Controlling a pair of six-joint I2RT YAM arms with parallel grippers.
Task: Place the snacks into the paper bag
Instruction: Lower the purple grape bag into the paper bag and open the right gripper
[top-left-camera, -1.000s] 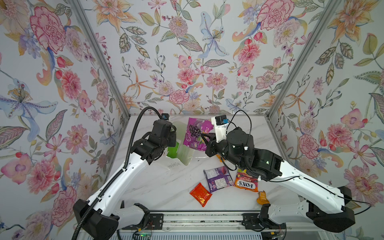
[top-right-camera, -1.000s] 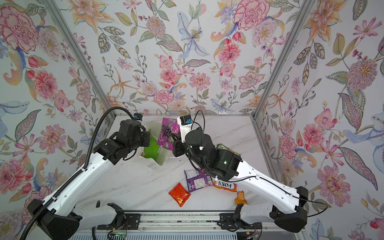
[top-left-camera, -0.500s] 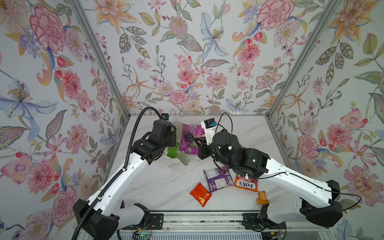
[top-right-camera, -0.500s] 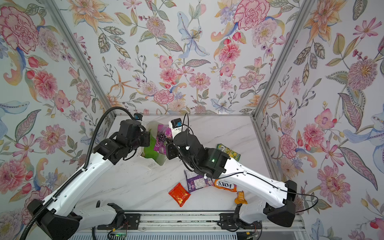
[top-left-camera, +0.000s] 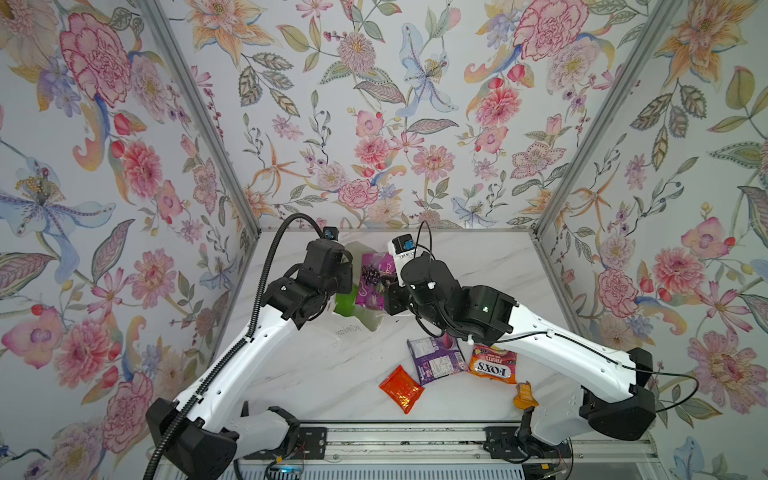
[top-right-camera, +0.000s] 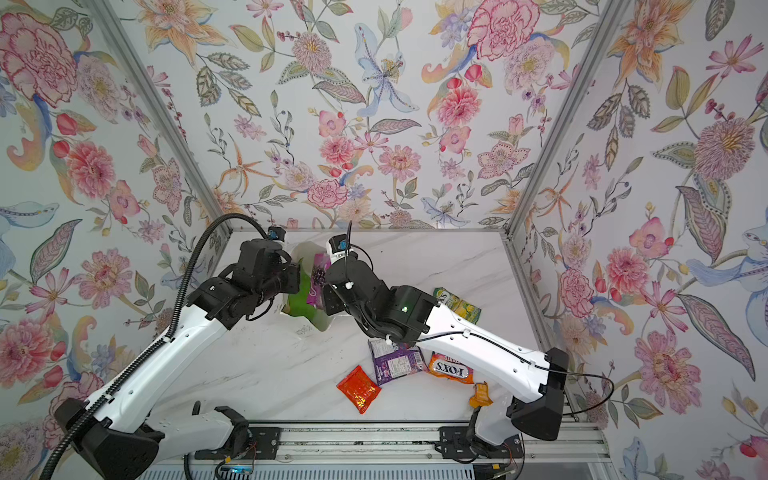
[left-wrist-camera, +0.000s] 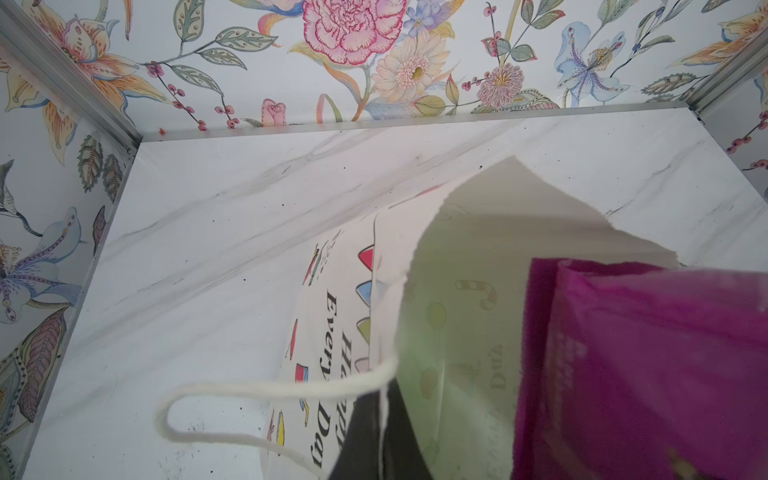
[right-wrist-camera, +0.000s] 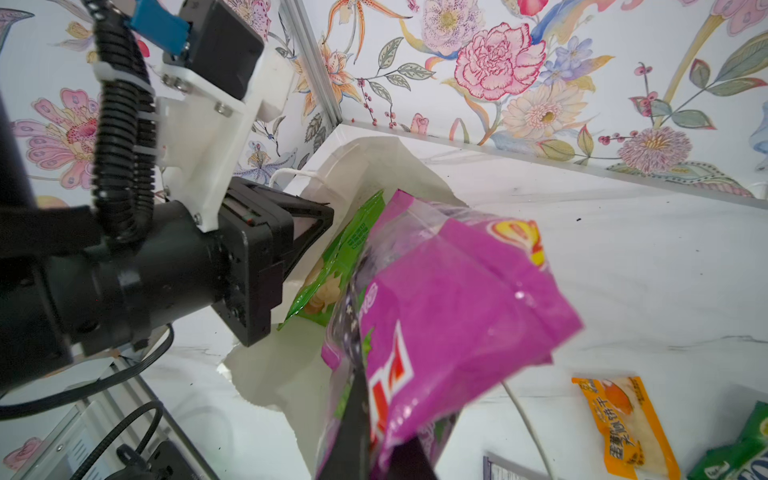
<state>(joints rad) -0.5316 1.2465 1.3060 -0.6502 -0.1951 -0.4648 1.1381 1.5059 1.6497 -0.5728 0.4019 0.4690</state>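
The held purple packet (top-left-camera: 371, 284) hangs into the paper bag's wide opening, so the robot's right gripper should carry on down and let it go beside the green chips bag (top-left-camera: 345, 303).
The white paper bag (top-left-camera: 365, 322) lies on the marble table with its mouth held open. My left gripper (left-wrist-camera: 380, 440) is shut on the bag's rim beside a cord handle (left-wrist-camera: 249, 390). A green chips bag (right-wrist-camera: 332, 274) lies inside. My right gripper (right-wrist-camera: 376, 453) is shut on a purple packet (top-left-camera: 373, 279), which hangs partly inside the bag's mouth (top-right-camera: 319, 277). Both grippers meet at the bag in both top views, the left one (top-left-camera: 338, 284) on its left and the right one (top-left-camera: 390, 297) on its right.
Loose snacks lie at the front right: a purple packet (top-left-camera: 436, 359), an orange FOX'S bag (top-left-camera: 494, 365), a red-orange foil pack (top-left-camera: 401, 388) and a small orange sachet (top-left-camera: 524, 395). A green-and-yellow packet (top-right-camera: 457, 303) lies behind my right arm. Floral walls enclose three sides.
My right gripper has carried the purple packet a little leftward, at the bag's open mouth. The left arm and the bag have stayed put.
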